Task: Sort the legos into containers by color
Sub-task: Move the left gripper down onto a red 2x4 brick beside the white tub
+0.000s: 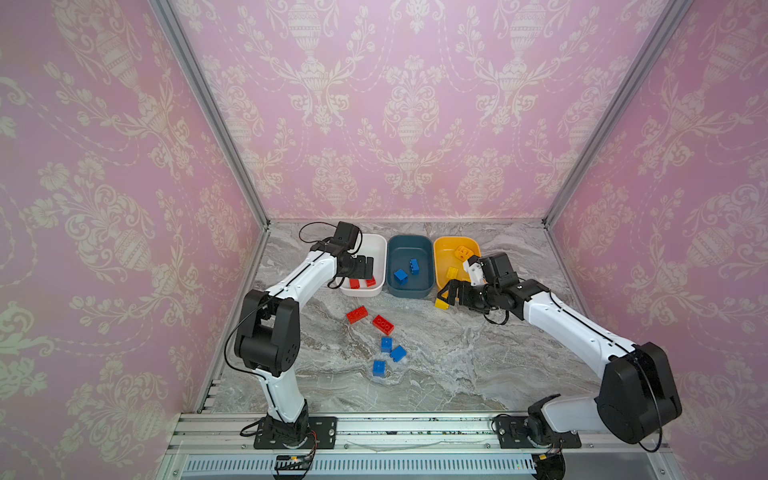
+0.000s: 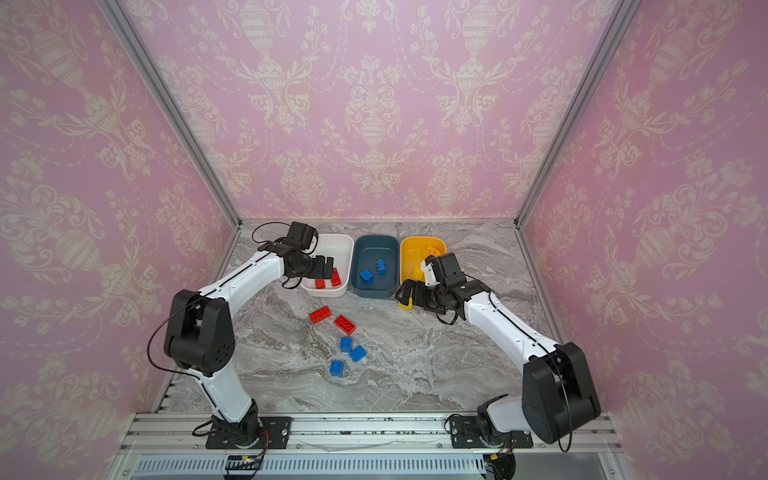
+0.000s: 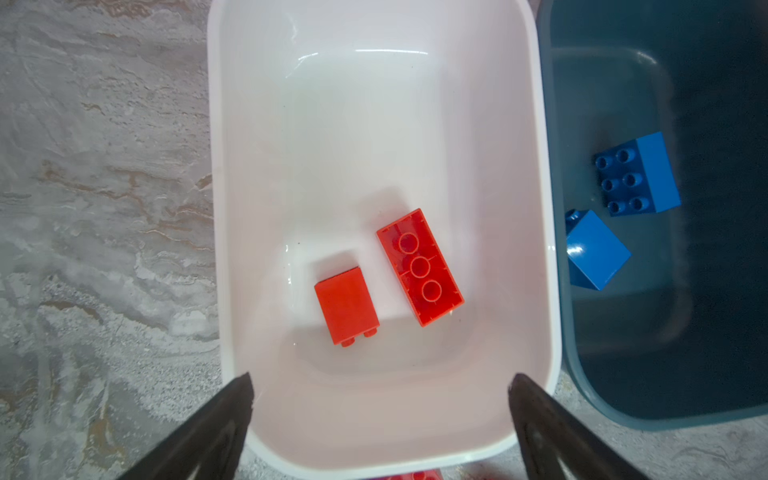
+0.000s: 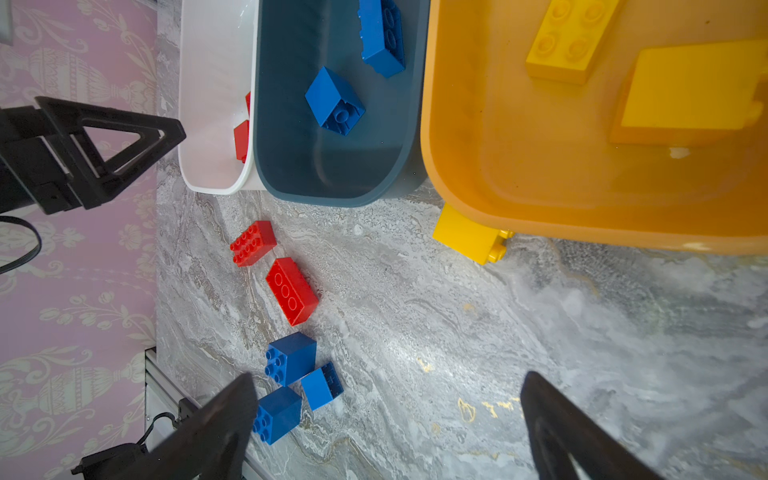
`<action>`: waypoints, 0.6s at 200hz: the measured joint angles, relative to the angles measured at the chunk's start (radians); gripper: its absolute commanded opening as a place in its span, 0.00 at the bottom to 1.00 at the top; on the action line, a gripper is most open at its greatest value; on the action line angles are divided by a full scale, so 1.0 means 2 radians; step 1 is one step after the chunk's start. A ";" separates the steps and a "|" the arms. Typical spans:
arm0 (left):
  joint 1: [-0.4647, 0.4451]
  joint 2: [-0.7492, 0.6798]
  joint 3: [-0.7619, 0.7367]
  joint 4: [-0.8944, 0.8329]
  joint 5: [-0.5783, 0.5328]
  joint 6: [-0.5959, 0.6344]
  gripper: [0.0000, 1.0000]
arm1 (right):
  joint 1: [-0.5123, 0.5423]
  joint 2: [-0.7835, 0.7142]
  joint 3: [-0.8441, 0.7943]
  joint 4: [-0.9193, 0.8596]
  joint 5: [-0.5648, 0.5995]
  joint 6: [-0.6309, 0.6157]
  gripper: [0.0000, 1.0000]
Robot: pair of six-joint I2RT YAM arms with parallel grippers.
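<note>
The red lego [image 1: 357,315] just outside the white tub lies clear of its neighbours, so my open left gripper should keep moving there until its fingers straddle that lego.
Three containers stand in a row at the back: a white tub [image 1: 380,240], a teal tub [image 1: 409,254] and a yellow tub [image 1: 444,254]. My left gripper [image 3: 380,378] hangs open and empty over the white tub, above two red legos [image 3: 347,305] [image 3: 419,268]. Two blue legos [image 3: 638,178] lie in the teal tub, and yellow legos [image 1: 463,252] in the yellow one. My right gripper [image 4: 386,376] is open and empty near a yellow lego [image 4: 469,237] that lies against the yellow tub's outer wall. Two red legos [image 1: 357,314] [image 1: 383,324] and three blue legos [image 1: 386,344] lie loose mid-table.
The marble table [image 1: 457,365] is closed in by pink patterned walls on three sides, with metal posts at the back corners. An aluminium rail [image 1: 395,428] carrying both arm bases runs along the front edge. The left arm's fingers [image 4: 124,145] show in the right wrist view.
</note>
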 measured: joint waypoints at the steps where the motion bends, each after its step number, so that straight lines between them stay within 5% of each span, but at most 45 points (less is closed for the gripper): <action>1: 0.000 -0.001 -0.001 0.000 0.000 0.000 0.99 | 0.000 0.000 0.000 0.000 0.000 0.000 1.00; 120: -0.005 -0.146 -0.121 -0.048 0.039 0.050 0.93 | 0.000 0.000 -0.005 0.000 0.000 0.006 1.00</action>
